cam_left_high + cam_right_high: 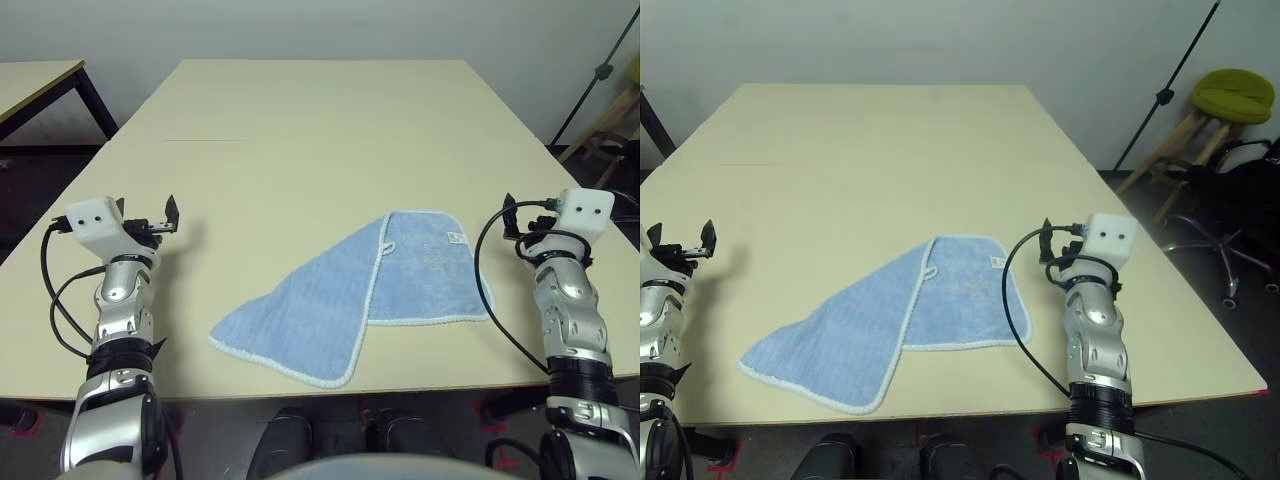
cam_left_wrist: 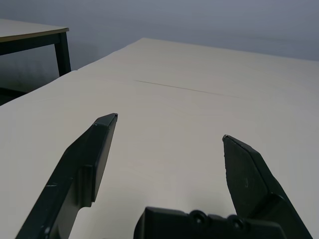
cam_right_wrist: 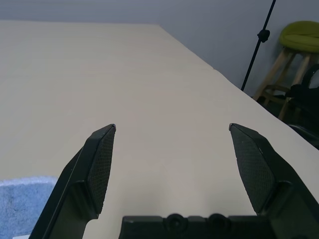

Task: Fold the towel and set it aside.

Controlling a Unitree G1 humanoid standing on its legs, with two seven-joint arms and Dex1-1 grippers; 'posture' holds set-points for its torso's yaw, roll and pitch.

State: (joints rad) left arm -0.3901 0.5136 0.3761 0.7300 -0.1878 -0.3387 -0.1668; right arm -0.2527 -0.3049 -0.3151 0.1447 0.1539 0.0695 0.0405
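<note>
The towel's white edge (image 1: 372, 290) is lying loose across the light-blue towel (image 1: 300, 315), so I expect the towel to spread out into a wide sheet when the robot lifts and stretches it.
The light-blue towel (image 1: 345, 300) lies on the tan table (image 1: 320, 130) near its front edge. It is folded over itself at an angle, the left part slanting toward the front, the right part showing a small white label (image 1: 457, 238). A corner of the towel (image 3: 22, 199) shows beside my right fingers. My left gripper (image 1: 147, 210) hovers over bare table to the left of the towel, open and empty, its jaws wide in the left wrist view (image 2: 169, 127). My right gripper (image 1: 1060, 238) stands just right of the towel, also open and empty (image 3: 172, 127).
A faint seam (image 1: 300, 141) crosses the table farther back. A second table (image 1: 40, 80) stands at the far left. Off the right side are a black stand pole (image 1: 1170, 70), a green stool (image 1: 1235, 95) and an office chair (image 1: 1230, 200).
</note>
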